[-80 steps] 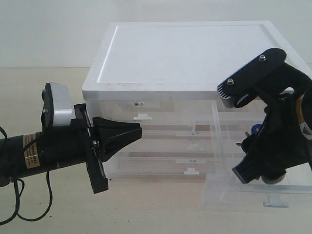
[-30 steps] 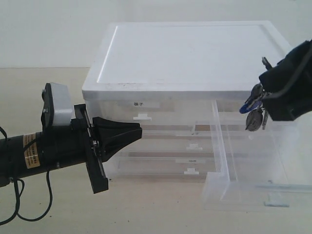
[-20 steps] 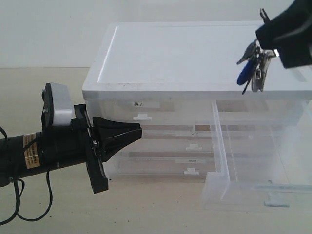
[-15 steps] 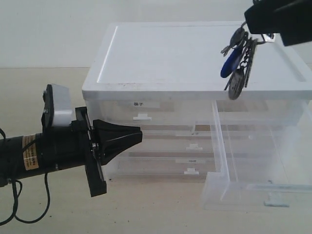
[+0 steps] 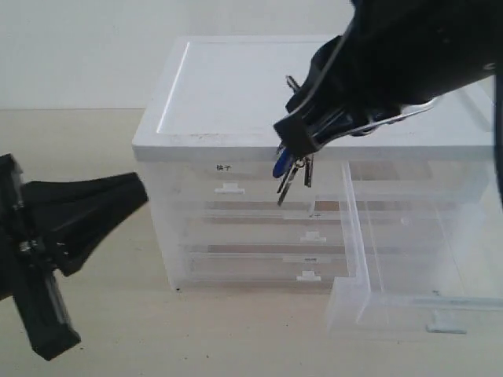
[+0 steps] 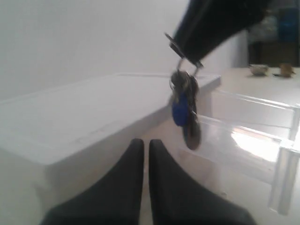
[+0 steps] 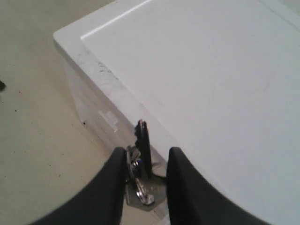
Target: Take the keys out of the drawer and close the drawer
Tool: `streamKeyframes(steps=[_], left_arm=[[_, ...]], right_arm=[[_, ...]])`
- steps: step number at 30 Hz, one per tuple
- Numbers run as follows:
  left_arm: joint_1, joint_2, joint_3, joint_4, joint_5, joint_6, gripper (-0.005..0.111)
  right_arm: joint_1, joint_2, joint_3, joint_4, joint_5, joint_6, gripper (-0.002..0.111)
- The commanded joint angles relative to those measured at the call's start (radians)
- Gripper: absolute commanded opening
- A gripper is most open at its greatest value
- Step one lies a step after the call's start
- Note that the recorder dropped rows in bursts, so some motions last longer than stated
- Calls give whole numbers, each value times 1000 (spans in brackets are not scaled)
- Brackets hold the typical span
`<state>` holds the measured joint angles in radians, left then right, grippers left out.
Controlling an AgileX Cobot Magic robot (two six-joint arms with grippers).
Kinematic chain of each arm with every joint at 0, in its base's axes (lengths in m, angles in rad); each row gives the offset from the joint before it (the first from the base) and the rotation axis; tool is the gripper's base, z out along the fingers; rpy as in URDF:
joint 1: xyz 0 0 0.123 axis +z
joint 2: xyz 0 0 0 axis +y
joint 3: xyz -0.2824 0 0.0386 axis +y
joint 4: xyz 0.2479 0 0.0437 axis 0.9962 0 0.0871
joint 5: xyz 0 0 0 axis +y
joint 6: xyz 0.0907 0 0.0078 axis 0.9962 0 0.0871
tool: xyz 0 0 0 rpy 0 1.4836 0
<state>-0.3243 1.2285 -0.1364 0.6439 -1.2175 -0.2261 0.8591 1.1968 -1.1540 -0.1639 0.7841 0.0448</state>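
The keys (image 5: 291, 171) hang free of the open drawer, so my right gripper should keep bringing them down until they hang a little above the empty beige table (image 5: 284, 330), then let go there.
The keys (image 5: 289, 174), silver with a blue fob, hang in the air in front of the cabinet's upper front edge, left of the open drawer. My right gripper (image 5: 295, 141) is shut on them from above, having reached across to the middle. In the right wrist view the keys (image 7: 142, 180) sit between the black fingers of the right gripper (image 7: 146, 157). The drawer (image 5: 355, 236) stands pulled far out at the lower right, its tab handle (image 5: 445, 323) at the front. My left gripper (image 5: 138, 192) is shut and empty at the left; its wrist view shows the keys (image 6: 184, 108) dangling beyond the left gripper (image 6: 143, 142).
The white-topped cabinet (image 5: 314, 86) fills the middle. A half-width drawer with a black-character label (image 5: 225, 167) and full-width drawers (image 5: 306, 259) below it are closed. The beige table (image 5: 102, 141) shows at the left and in front.
My right gripper lifted the keys out of the drawer, over the cabinet top, then leftwards down to its front edge. The left arm moved higher and nearer the camera.
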Motion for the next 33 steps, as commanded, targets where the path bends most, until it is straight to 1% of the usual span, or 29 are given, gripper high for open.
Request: streamKeyframes(steps=[1, 2, 5, 7, 9, 16, 20, 23, 33], left_arm=[[0, -109, 107, -283, -4, 18, 5], [0, -135, 129, -360, -4, 18, 5], [0, -193, 136, -480, -4, 18, 5], [0, -236, 136, -448, -4, 18, 5], [0, -244, 136, -425, -4, 18, 5], [0, -244, 136, -424, -4, 18, 5], [0, -244, 136, -424, -4, 18, 5], [0, -244, 136, -424, -4, 18, 5], [0, -244, 136, -418, -4, 18, 5]], right_arm=[[0, 59, -5, 15, -50, -11, 0], [0, 75, -5, 18, -36, -11, 0], [0, 128, -3, 16, 19, -11, 0], [0, 167, 29, -19, -18, -4, 0], [0, 185, 41, -25, -36, 2, 0], [0, 187, 44, -29, -35, 2, 0], [4, 189, 57, -22, -2, -3, 0], [46, 221, 119, -52, -52, -3, 0], [51, 219, 118, -62, -52, 5, 0]])
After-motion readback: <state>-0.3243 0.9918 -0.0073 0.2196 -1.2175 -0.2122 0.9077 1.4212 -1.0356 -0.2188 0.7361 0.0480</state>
